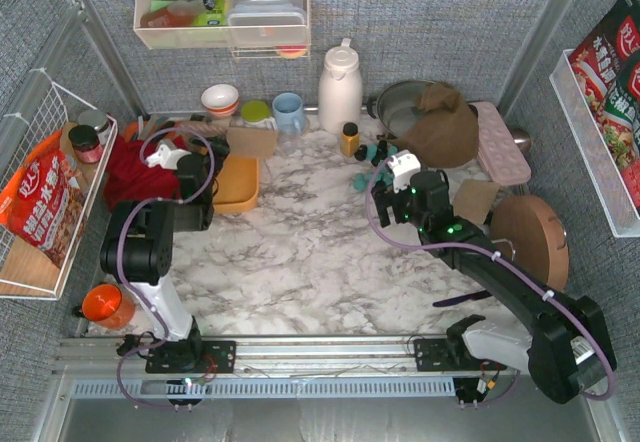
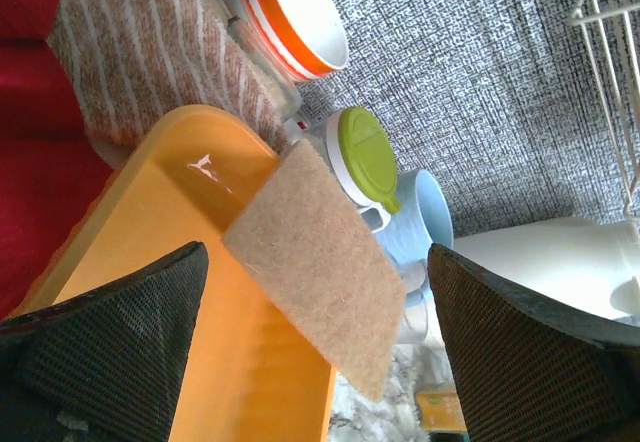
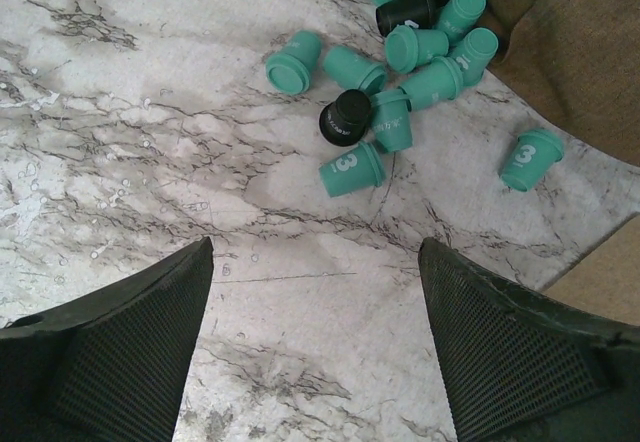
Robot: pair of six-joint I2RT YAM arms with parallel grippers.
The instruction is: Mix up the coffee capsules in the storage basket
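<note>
With the tan pad's near edge point(image 2: 290, 297) standing free over the orange basket, my left gripper keeps moving toward the pad until its open fingers straddle that edge point(image 2: 320, 326).
The coffee capsules point(image 3: 400, 72), mostly teal with a few black, lie scattered on the marble table, not in the basket. In the top view they lie point(image 1: 370, 155) near the amber bottle. My right gripper point(image 3: 315, 262) is open and empty, just short of them; in the top view it is point(image 1: 388, 170) beside the pile. The orange storage basket point(image 1: 240, 187) sits at the left and holds no capsules. A tan pad point(image 2: 310, 252) lies over its far rim. My left gripper point(image 2: 315, 292) is open and empty above the basket point(image 2: 190, 342); it also shows in the top view point(image 1: 208, 180).
A white jug point(image 1: 340, 87), blue mug point(image 1: 288, 112), striped bowl point(image 1: 220, 99) and amber bottle point(image 1: 349, 138) line the back. A brown cloth point(image 1: 440, 127) covers a pan. A pink tray point(image 1: 498, 142) and wooden disc point(image 1: 530, 237) are right; a red cloth point(image 1: 140, 167) and wire rack point(image 1: 50, 182) left.
</note>
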